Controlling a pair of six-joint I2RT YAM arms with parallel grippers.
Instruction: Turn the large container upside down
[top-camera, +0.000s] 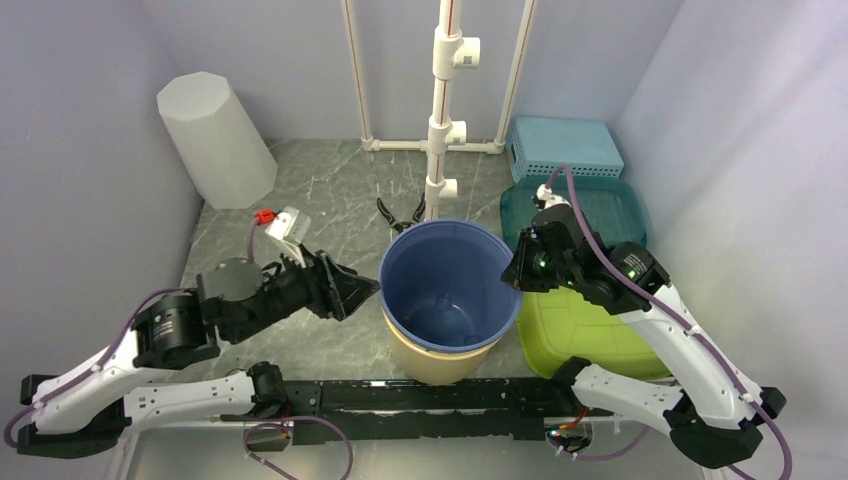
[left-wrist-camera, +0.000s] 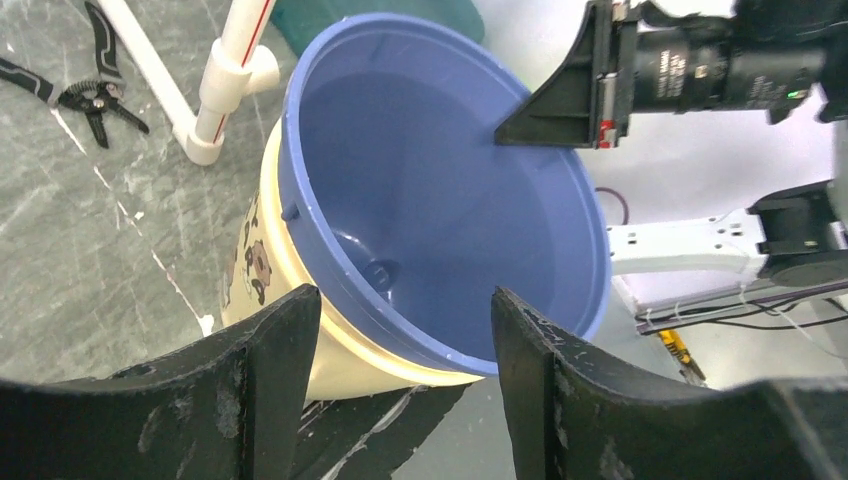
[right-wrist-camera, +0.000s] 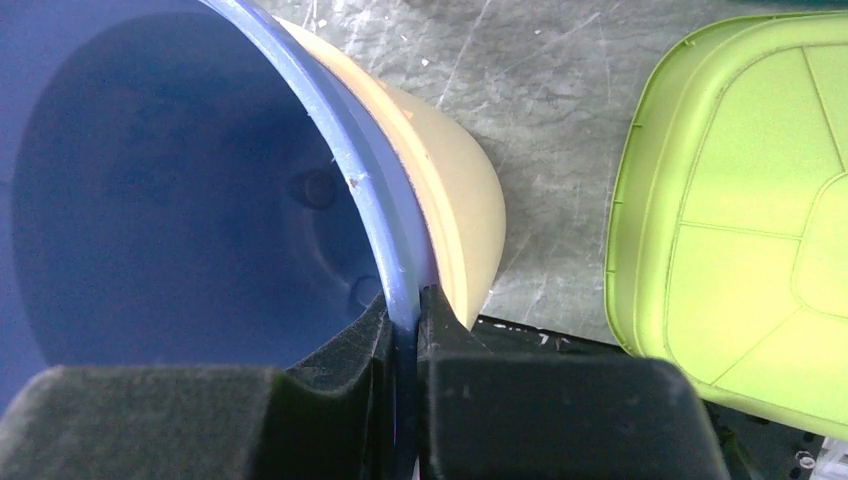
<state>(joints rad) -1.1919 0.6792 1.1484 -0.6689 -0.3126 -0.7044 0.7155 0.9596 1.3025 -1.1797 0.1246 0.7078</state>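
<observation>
The blue bucket is nested inside the cream container (left-wrist-camera: 288, 236). Next, I push the cream rim (left-wrist-camera: 408, 367) away with my left gripper while my right gripper pulls the bucket out.
The large container (top-camera: 450, 280) is a blue bucket standing mouth up, nested in a cream container (top-camera: 440, 362) at the table's near middle. My right gripper (top-camera: 512, 275) is shut on the bucket's right rim. In the right wrist view one finger (right-wrist-camera: 350, 345) is inside the blue wall (right-wrist-camera: 180, 190) and the other presses outside, beside the cream container (right-wrist-camera: 450, 190). My left gripper (top-camera: 372, 288) is open just off the bucket's left side. In the left wrist view the blue rim (left-wrist-camera: 440, 190) and cream wall (left-wrist-camera: 270, 270) lie beyond the spread left gripper (left-wrist-camera: 405, 300), apart from it.
A white cylinder (top-camera: 215, 140) stands at the back left, and a white pipe frame (top-camera: 443, 100) rises behind the bucket with pliers (top-camera: 403, 212) at its foot. A lime lid (top-camera: 580, 335), a teal tub (top-camera: 600, 205) and a light blue basket (top-camera: 565, 148) fill the right side.
</observation>
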